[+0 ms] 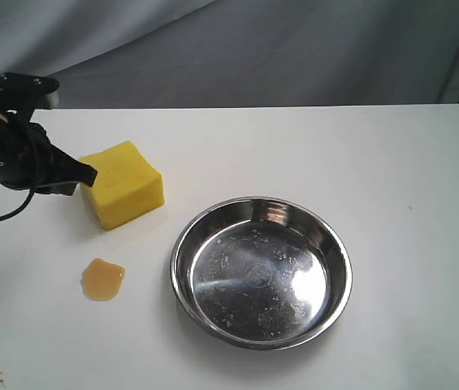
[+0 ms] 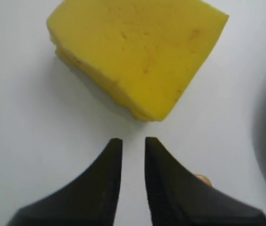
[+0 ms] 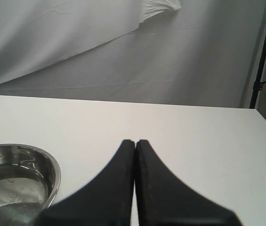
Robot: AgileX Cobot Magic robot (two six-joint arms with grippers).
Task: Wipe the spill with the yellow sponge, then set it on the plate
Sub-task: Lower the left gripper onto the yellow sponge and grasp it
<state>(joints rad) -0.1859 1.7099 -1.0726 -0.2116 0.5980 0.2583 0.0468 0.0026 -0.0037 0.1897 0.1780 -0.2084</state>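
The sponge's side is pitted (image 2: 147, 59) and its edge is wavy, so the yellow sponge (image 1: 123, 185) should squeeze in and fold around my left gripper when I wipe the spill.
The yellow sponge (image 1: 123, 184) (image 2: 140, 56) rests on the white table, left of the plate (image 1: 261, 270). The amber spill (image 1: 102, 279) lies in front of the sponge; a sliver of the spill (image 2: 202, 179) shows beside one finger in the left wrist view. My left gripper (image 1: 91, 173) (image 2: 133, 141) hovers just left of the sponge, slightly open with a narrow gap and nothing between its fingers. My right gripper (image 3: 135, 142) is shut on nothing, off the exterior view, with the plate's rim (image 3: 52, 165) beside it.
A grey cloth backdrop (image 1: 253, 49) hangs behind the table. The table's far edge (image 1: 294, 106) runs under it, and a dark pole (image 3: 263, 52) stands past the table's corner.
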